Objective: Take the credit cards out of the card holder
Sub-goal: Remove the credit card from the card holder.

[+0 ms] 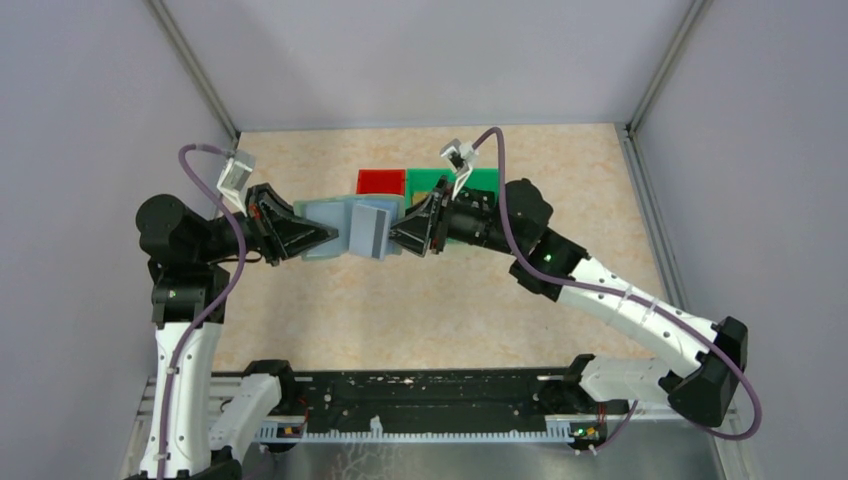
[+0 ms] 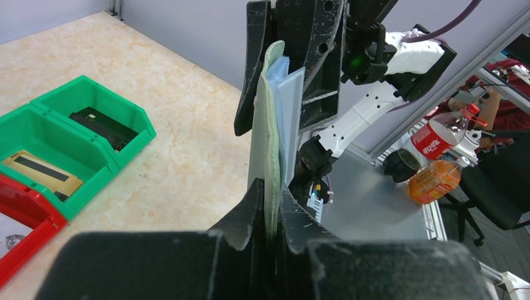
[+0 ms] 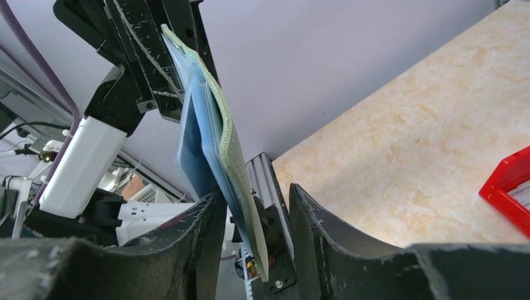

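The striped card's page (image 1: 370,230) is leaning toward my right gripper, so my right gripper should fold the page over toward my left gripper and clamp the holder (image 1: 396,212) behind it.
The grey-green card holder (image 1: 350,228) hangs in the air over the middle of the table, edge-on between both arms. My left gripper (image 2: 270,195) is shut on its near edge (image 2: 267,156). My right gripper (image 3: 255,194) stands open around the opposite edge of the holder (image 3: 219,144): one finger lies against the pale blue inside, the other stands clear of the green outside. A tan card with a dark stripe (image 2: 40,172) and a dark card (image 2: 103,125) lie in the green bins. Whether credit cards sit in the holder's pockets I cannot tell.
A red bin (image 1: 380,181) and green bins (image 1: 452,185) stand just behind the held holder. Walls close the table on the left, back and right. Drink bottles (image 2: 437,178) stand off the table beyond the arms' bases.
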Robot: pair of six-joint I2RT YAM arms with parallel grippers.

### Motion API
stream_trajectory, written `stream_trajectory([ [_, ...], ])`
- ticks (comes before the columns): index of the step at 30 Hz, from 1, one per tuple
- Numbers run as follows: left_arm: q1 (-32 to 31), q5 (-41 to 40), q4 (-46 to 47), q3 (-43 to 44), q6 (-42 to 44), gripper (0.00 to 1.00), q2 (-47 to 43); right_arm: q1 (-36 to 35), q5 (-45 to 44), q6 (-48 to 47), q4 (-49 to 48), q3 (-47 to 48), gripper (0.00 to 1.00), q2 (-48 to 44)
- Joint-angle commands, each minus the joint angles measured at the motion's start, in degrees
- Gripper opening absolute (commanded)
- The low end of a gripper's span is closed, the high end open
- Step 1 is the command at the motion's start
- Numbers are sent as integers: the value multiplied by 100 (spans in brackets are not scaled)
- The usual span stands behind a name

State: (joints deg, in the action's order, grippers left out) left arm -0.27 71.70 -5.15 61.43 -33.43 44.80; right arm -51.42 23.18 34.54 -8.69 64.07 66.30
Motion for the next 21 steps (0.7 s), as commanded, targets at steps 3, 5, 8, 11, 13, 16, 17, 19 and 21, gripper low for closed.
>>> stream_trajectory([
  [3,-8,110,183,-34,-59,0,-83,-103,185,284,-1005,-321,45,-145],
  [5,-9,99,173,-34,-50,0,-81,-105,448,397,-1266,-391,48,-124],
  [8,-8,71,140,-41,-23,0,-77,-106,724,596,-1589,-473,52,-75],
  [11,-8,55,119,-43,-19,0,-85,-113,862,862,-2134,-635,55,-32],
  [13,-8,44,122,-43,-29,0,-87,-121,912,1141,-2638,-722,56,48],
  [16,-14,64,148,-43,-59,0,-93,-180,760,1201,-2561,-550,49,220],
  [17,-16,70,154,-43,-78,0,-110,-235,595,1036,-2269,-410,45,266],
  [19,-9,90,176,-50,-89,0,-124,-440,176,556,-1660,-145,39,335],
  [21,-14,131,227,-66,-124,0,-129,-678,-199,179,-1381,10,38,390],
])
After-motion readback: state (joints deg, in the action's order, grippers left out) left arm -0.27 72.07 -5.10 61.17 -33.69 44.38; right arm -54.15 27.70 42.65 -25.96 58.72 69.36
